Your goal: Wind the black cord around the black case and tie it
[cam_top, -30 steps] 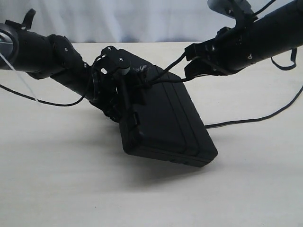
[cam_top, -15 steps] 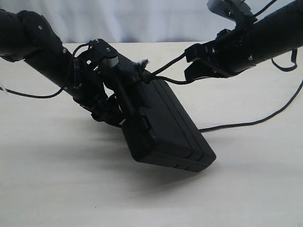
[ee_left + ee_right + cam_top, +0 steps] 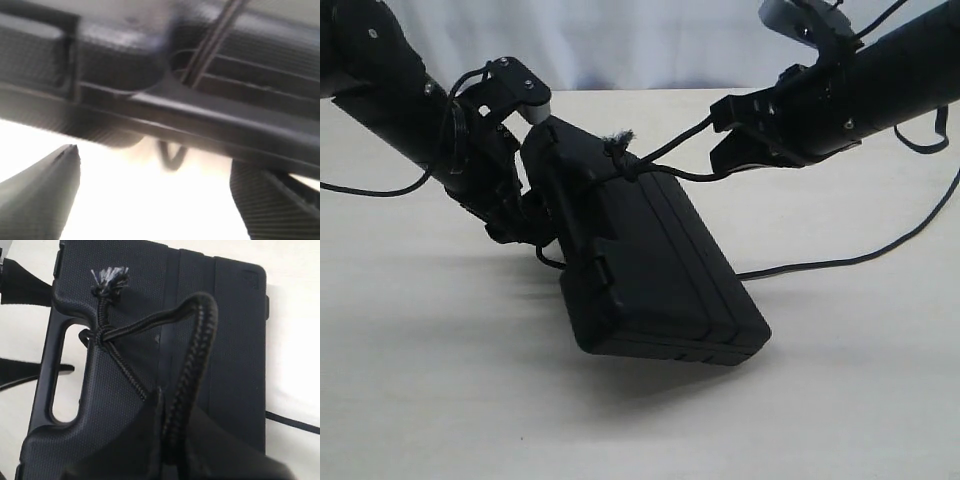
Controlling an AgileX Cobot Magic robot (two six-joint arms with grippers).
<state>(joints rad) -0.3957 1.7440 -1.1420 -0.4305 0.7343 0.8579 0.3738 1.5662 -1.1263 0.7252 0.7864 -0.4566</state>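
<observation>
The black case is tipped up at its handle end [image 3: 546, 160], so my left gripper should first bring the case down flat and then grab the black cord [image 3: 642, 168] close to the knot.
The black case [image 3: 655, 265] lies tilted, its handle end raised and its far corner down on the table. The black cord [image 3: 665, 170] is knotted at the handle slot [image 3: 65, 375], with its frayed grey tip [image 3: 109, 276] sticking up. From the knot [image 3: 102, 335] the cord arches up into my right gripper [image 3: 175, 440], which is shut on it just above the case lid [image 3: 220, 330]. My left gripper [image 3: 532, 165] stands open at the handle end. One of its fingers [image 3: 42, 192] is still under the case edge [image 3: 200, 117], and a cord loop [image 3: 172, 157] hangs between the two.
A thin black line [image 3: 845, 257] trails across the pale table [image 3: 450, 380] from under the case to the right edge; I cannot tell if it is cord or cable. Another black cable [image 3: 370, 190] hangs at the left arm. A white backdrop closes the far side.
My left gripper has opened and drawn back up and to the left. The case has settled slightly lower. The right gripper has stayed put, shut on the cord.
</observation>
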